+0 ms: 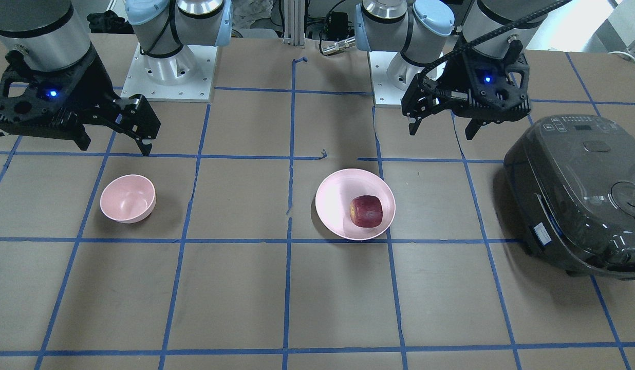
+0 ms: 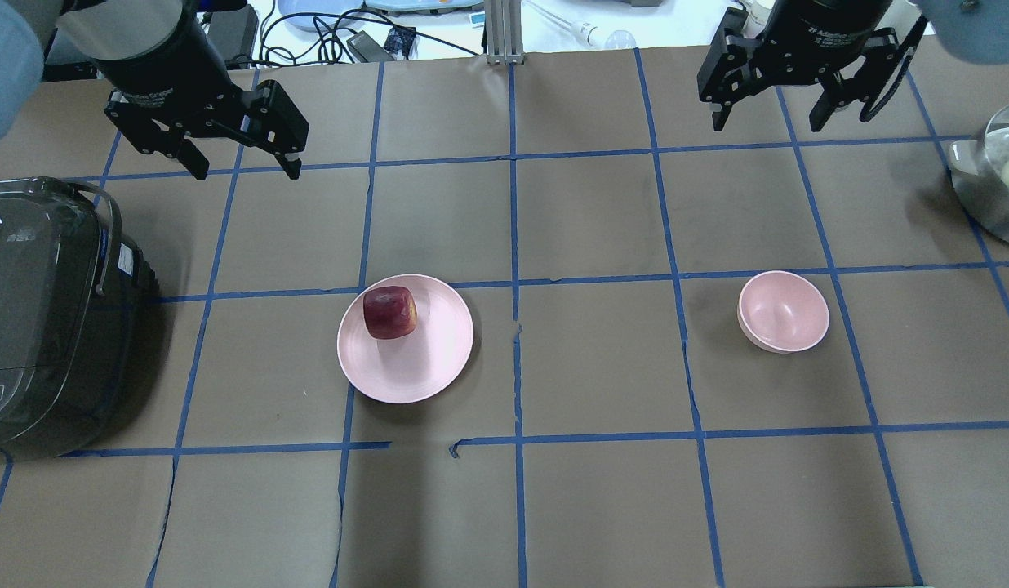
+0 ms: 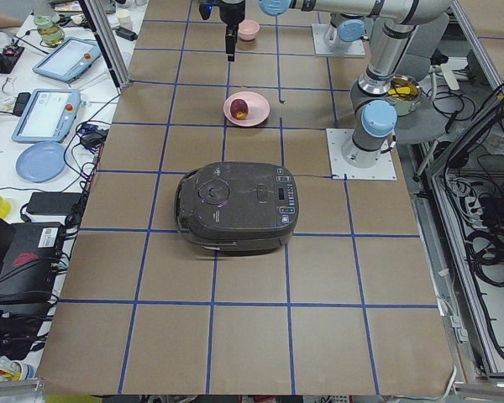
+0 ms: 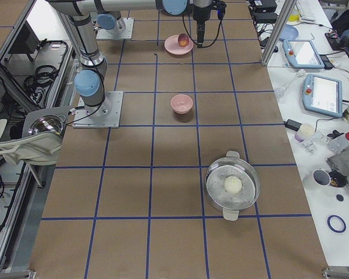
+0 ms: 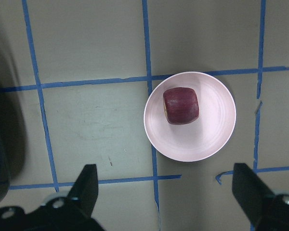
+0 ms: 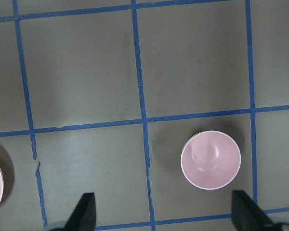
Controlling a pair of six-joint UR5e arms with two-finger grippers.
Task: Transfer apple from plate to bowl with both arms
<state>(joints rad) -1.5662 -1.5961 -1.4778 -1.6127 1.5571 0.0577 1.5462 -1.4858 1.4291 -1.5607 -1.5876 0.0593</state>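
Note:
I can see that the pink bowl's rim is clear on the side away from the plate, so my right gripper should carry on going down to that rim [image 1: 102,202] and close there.
The dark red apple [image 1: 366,210] [image 2: 389,312] [image 5: 181,105] lies on the wide pale pink plate [image 1: 338,205] [image 2: 423,359] [image 5: 207,139], toward its rim on the side away from the robot. The small deep pink bowl [image 1: 128,198] [image 2: 783,311] [image 6: 211,160] stands empty on the robot's right. My left gripper [image 2: 243,167] [image 1: 442,132] [image 5: 166,192] is open and empty, hanging high above the table, back and to the left of the plate. My right gripper [image 2: 767,124] [image 1: 114,149] [image 6: 164,211] is open and empty, high behind the bowl.
A dark rice cooker [image 1: 579,195] [image 2: 39,310] [image 3: 239,206] stands at the table's left end, beside the plate. A metal pot [image 2: 994,188] [image 4: 232,186] holding a pale ball stands at the right end. Blue tape lines grid the brown table.

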